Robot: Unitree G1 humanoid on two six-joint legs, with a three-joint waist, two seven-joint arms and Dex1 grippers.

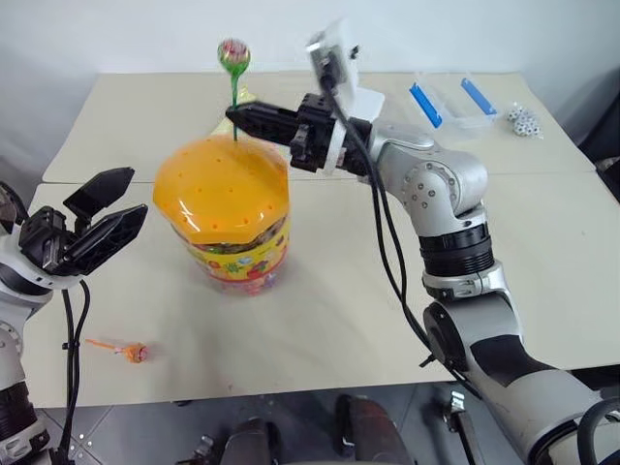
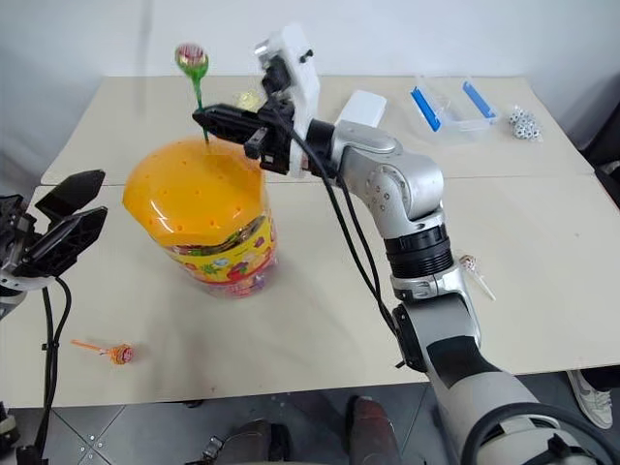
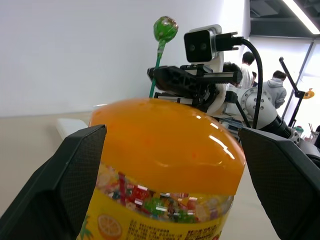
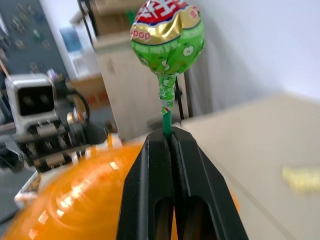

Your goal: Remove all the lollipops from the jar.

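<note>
The robot's right gripper is closed on the green-sticked lollipop's stick (image 1: 234,93), so it should keep pulling it clear of the lid and let it go beside the white-sticked lollipop.
The jar (image 1: 232,247) is a clear cylinder with a yellow label and a domed orange lid (image 1: 221,189), standing mid-table. A green-sticked lollipop (image 1: 233,56) rises upright above the lid's far edge. My right gripper (image 1: 235,116) is shut on its green stick (image 4: 166,120) just above the lid. The stick's lower end reaches the lid, and I cannot tell whether it sits in a hole. My left gripper (image 1: 131,194) stands open left of the jar, apart from it. An orange-sticked lollipop (image 1: 126,351) lies on the table near the front left. A white-sticked lollipop (image 2: 472,266) lies on the table to the right.
A clear flat box with blue clips (image 1: 450,102) and small black-and-white beads (image 1: 523,119) sit at the back right. A white case (image 2: 356,107) lies behind my right arm. The table's front edge (image 1: 291,387) runs well in front of the jar. People (image 3: 272,87) stand far off.
</note>
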